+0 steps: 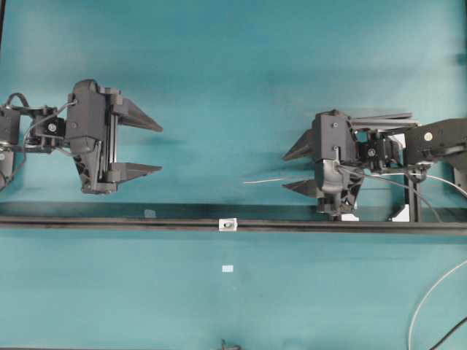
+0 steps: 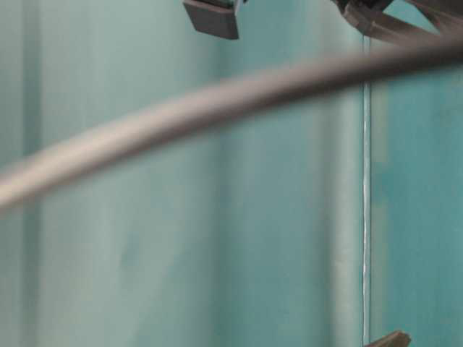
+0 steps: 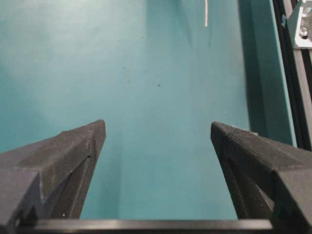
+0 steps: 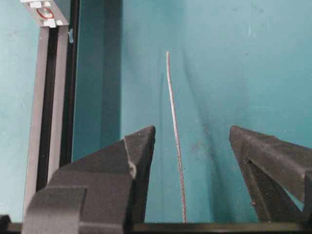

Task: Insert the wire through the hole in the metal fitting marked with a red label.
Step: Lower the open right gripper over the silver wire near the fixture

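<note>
The wire's loose end (image 1: 248,181) is running almost straight, so the wire should keep pointing ahead instead of drooping when I lift and carry it.
The wire (image 1: 263,180) sticks out above the teal table, its free end pointing left. It runs between the fingers of my right gripper (image 1: 286,171), which is open and not touching it. In the right wrist view the wire (image 4: 173,122) passes between the jaws, nearer the left finger (image 4: 141,146). The metal fitting (image 1: 228,224) sits on the black rail (image 1: 109,221), below and left of the wire's end. It shows with a red mark around its hole (image 4: 46,12). My left gripper (image 1: 153,146) is open and empty at the far left. Its wrist view shows the wire tip (image 3: 206,14) and the fitting (image 3: 302,24).
A small pale tag (image 1: 228,268) lies on the table in front of the rail. A pale line (image 1: 423,306) and a black cable (image 1: 452,335) curve in at the lower right. A blurred grey cable (image 2: 217,101) crosses the table-level view.
</note>
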You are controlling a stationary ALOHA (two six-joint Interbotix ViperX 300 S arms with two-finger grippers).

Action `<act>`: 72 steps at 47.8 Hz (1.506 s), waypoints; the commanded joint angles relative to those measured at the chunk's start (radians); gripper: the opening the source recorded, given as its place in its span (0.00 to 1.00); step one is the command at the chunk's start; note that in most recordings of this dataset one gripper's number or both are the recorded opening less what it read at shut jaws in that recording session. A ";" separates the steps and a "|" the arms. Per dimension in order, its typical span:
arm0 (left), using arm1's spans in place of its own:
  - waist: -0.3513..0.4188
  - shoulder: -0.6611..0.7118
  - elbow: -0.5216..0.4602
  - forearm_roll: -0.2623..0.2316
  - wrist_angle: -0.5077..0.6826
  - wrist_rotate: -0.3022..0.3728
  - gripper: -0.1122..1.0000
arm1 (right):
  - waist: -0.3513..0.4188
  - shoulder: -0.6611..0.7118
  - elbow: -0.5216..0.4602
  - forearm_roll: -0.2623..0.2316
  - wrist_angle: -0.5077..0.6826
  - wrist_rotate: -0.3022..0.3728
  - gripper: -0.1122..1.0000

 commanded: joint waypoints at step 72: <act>0.002 -0.006 -0.012 -0.002 -0.008 0.000 0.53 | 0.005 0.048 -0.049 -0.003 0.021 0.003 0.62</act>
